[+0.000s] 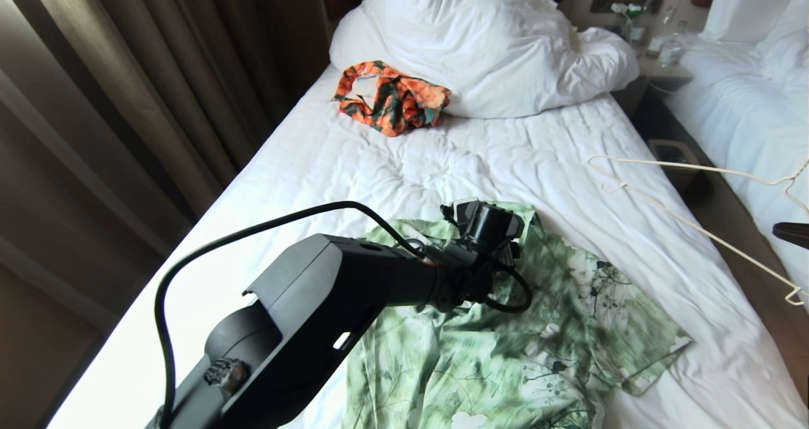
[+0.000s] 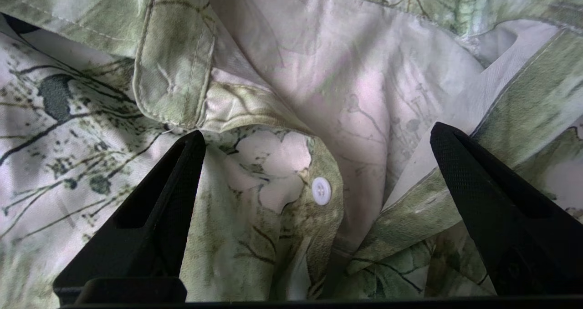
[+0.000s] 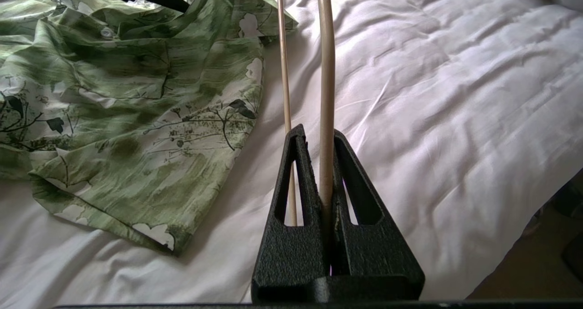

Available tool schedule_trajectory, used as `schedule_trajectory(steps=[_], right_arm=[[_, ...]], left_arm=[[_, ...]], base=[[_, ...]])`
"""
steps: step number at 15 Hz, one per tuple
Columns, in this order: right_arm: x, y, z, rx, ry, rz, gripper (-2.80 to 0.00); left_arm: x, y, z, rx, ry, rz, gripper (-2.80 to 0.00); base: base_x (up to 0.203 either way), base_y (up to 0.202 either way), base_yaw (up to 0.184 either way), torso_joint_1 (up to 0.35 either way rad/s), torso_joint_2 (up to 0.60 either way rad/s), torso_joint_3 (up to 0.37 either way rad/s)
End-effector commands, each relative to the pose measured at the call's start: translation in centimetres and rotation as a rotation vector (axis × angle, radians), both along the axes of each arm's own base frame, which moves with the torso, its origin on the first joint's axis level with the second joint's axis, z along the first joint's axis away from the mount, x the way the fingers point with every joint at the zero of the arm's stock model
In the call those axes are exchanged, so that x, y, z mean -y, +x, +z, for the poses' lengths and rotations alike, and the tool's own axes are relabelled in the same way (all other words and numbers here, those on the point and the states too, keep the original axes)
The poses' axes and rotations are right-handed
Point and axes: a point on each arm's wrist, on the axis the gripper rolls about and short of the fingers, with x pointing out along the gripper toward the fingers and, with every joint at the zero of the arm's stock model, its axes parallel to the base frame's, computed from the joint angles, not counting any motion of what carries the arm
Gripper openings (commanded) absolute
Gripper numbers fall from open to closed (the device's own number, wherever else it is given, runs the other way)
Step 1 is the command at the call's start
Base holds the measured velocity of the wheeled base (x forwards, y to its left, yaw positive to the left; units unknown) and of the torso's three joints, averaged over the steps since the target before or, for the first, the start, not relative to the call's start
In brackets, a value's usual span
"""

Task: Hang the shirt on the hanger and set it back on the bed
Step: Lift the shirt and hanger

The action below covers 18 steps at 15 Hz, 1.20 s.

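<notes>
The green leaf-print shirt (image 1: pixel 493 353) will fall open at the neck when I lift it, since the white button (image 2: pixel 321 191) is undone and the shirt's front edges are apart.
The green leaf-print shirt (image 1: pixel 556 328) lies crumpled on the near part of the bed (image 1: pixel 442 163). My left gripper (image 2: pixel 317 131) hovers open just over its collar area, one finger to each side of a white button (image 2: pixel 321 191), gripping nothing. In the head view the left wrist (image 1: pixel 486 227) hides those fingers. The cream wire hanger (image 1: pixel 695 227) hangs in the air over the bed's right edge. My right gripper (image 3: pixel 319 134) is shut on one wire of the hanger (image 3: pixel 326 72), to the right of the shirt (image 3: pixel 127 108).
An orange floral garment (image 1: pixel 392 97) lies against the big white pillow (image 1: pixel 480 43) at the head. Curtains (image 1: pixel 126 100) run along the left. A nightstand (image 1: pixel 657 69) with bottles and a second white bed (image 1: pixel 746 100) stand to the right, across a narrow floor gap.
</notes>
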Motion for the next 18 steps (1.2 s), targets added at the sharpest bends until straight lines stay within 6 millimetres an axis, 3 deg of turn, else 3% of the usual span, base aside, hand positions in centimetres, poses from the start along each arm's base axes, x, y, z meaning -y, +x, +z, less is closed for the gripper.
schedule_trajectory(steps=[1,5,9,10,18], right_arm=[[0.1,0.1,-0.3,0.002,0.005,0.005,-2.80],[0.3,-0.1,-0.3,0.001,0.007,-0.002,-2.80],[0.6,-0.2,-0.7,-0.006,0.013,-0.011,-2.80],[0.6,-0.2,-0.6,-0.001,0.008,-0.011,-2.80],[0.6,0.0,-0.8,0.003,0.004,-0.007,-2.80]], left_arm=[[-0.2,0.3,0.0,0.005,-0.006,0.008,0.00],[-0.1,0.6,-1.9,-0.017,0.017,0.013,0.00],[-1.2,2.5,-1.7,0.046,-0.026,0.031,0.00],[-1.2,2.5,-1.8,0.046,-0.025,0.030,-2.80],[-1.3,2.7,-2.0,0.045,-0.021,0.036,-2.80]], base=[[0.000,0.000,0.000,0.000,0.00,0.000],[0.000,0.000,0.000,0.000,0.00,0.000],[0.000,0.000,0.000,0.000,0.00,0.000],[0.000,0.000,0.000,0.000,0.00,0.000],[0.000,0.000,0.000,0.000,0.00,0.000]])
